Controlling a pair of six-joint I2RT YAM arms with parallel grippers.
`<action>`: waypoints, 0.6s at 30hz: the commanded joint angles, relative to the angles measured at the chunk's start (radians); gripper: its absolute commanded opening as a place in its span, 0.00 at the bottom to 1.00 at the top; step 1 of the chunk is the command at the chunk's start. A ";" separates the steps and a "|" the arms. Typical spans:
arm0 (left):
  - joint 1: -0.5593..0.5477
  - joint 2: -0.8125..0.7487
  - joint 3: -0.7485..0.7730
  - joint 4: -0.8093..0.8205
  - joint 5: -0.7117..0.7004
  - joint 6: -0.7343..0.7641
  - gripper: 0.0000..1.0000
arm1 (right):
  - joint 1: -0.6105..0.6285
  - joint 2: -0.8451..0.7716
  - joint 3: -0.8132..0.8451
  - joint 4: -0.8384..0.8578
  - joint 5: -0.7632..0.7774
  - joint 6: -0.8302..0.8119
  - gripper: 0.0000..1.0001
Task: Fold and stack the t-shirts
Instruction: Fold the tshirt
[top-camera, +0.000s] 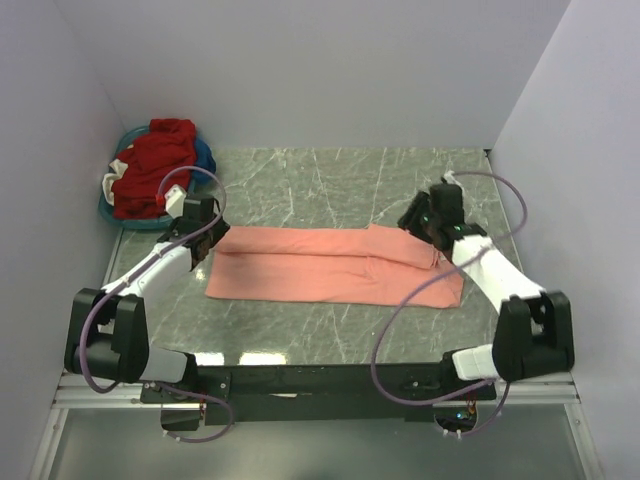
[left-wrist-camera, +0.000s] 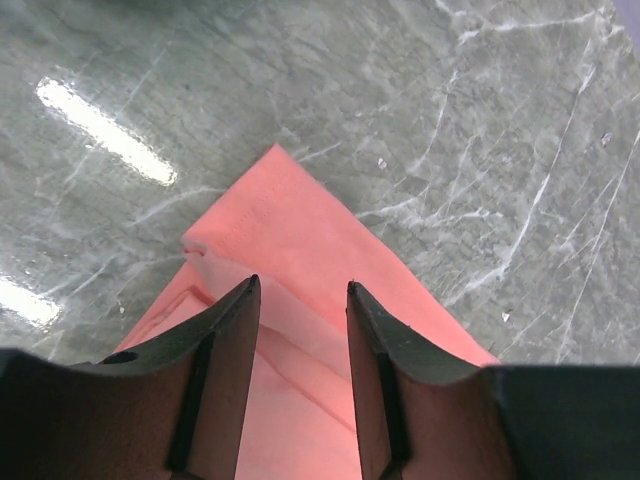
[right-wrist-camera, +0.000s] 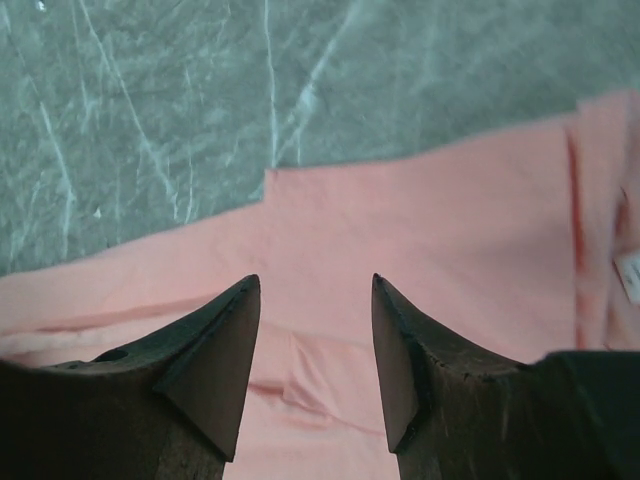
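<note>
My open right gripper goes on moving toward the t-shirt's top layer (top-camera: 400, 241) ahead of it, to that layer's corner, until the gripper's fingers close, because the layer sticks out past the t-shirt's back edge.
A salmon-pink t-shirt (top-camera: 330, 265), folded into a long strip, lies flat across the middle of the marble table. My left gripper (top-camera: 207, 243) is over the strip's left end. In the left wrist view it (left-wrist-camera: 302, 288) is open, its jaws straddling the layered corner of the shirt (left-wrist-camera: 290, 220) without closing on it. My right gripper (top-camera: 421, 228) is over the far right end. In the right wrist view it (right-wrist-camera: 315, 282) is open above the shirt (right-wrist-camera: 430, 220), with a small wrinkle between the jaws.
A teal basket (top-camera: 108, 213) at the back left corner holds a heap of red clothes (top-camera: 150, 165) with some blue and white cloth. Pale walls close in the left, back and right. The table's (top-camera: 330, 180) near edge runs by the arm bases.
</note>
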 joint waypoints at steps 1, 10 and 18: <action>-0.019 0.023 0.034 0.024 0.005 0.011 0.45 | 0.048 0.140 0.134 -0.056 0.125 -0.046 0.55; -0.034 0.063 0.047 0.021 0.005 0.011 0.43 | 0.155 0.473 0.462 -0.152 0.214 -0.080 0.54; -0.036 0.078 0.051 0.024 0.005 0.019 0.42 | 0.220 0.637 0.580 -0.210 0.258 -0.072 0.51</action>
